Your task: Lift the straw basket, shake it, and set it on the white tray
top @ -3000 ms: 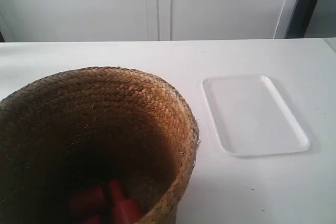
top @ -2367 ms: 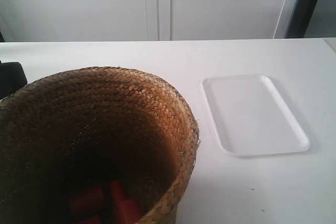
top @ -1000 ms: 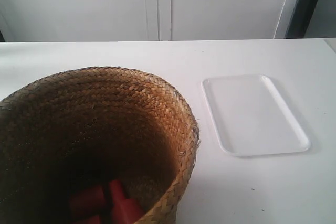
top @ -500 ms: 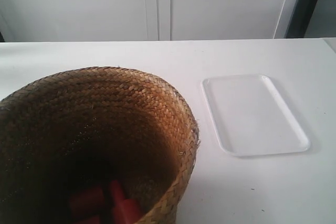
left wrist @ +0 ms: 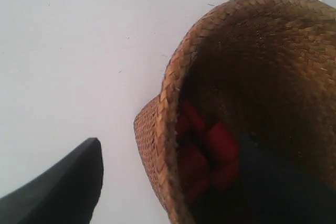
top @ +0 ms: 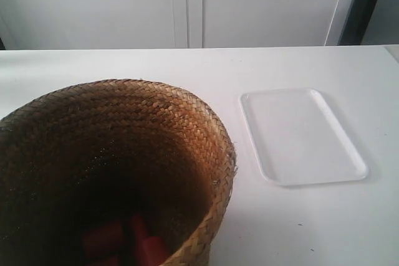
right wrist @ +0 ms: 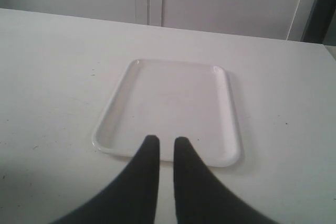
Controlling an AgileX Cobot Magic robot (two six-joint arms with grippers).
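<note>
The red pieces (top: 149, 250) lie mixed up far below the braided rim (top: 219, 182). They will tumble around but stay inside when I shake the straw basket.
The straw basket (top: 156, 123) stands on the white table at the exterior view's lower left, upright, with red pieces (top: 121, 241) on its dark bottom. The white tray (top: 302, 135) lies flat to its right, apart from it, with nothing on it. No arm shows in the exterior view. In the left wrist view my left gripper (left wrist: 170, 148) is open and straddles the basket's (left wrist: 262, 51) braided rim: one black finger (left wrist: 68, 187) is outside the wall, the other (left wrist: 273, 187) is inside by the red pieces (left wrist: 210, 150). My right gripper (right wrist: 166, 140) is partly open and empty, well short of the tray, on its near side.
The white table (top: 187, 66) runs back to white cabinet doors (top: 187, 4). A dark vertical post (top: 365, 4) stands at the back right. The basket's near side is cut off by the exterior view's bottom edge.
A dark arm part showed at the exterior view's left edge 2.4 s ago and has been out of view since. Basket and tray have not moved.
</note>
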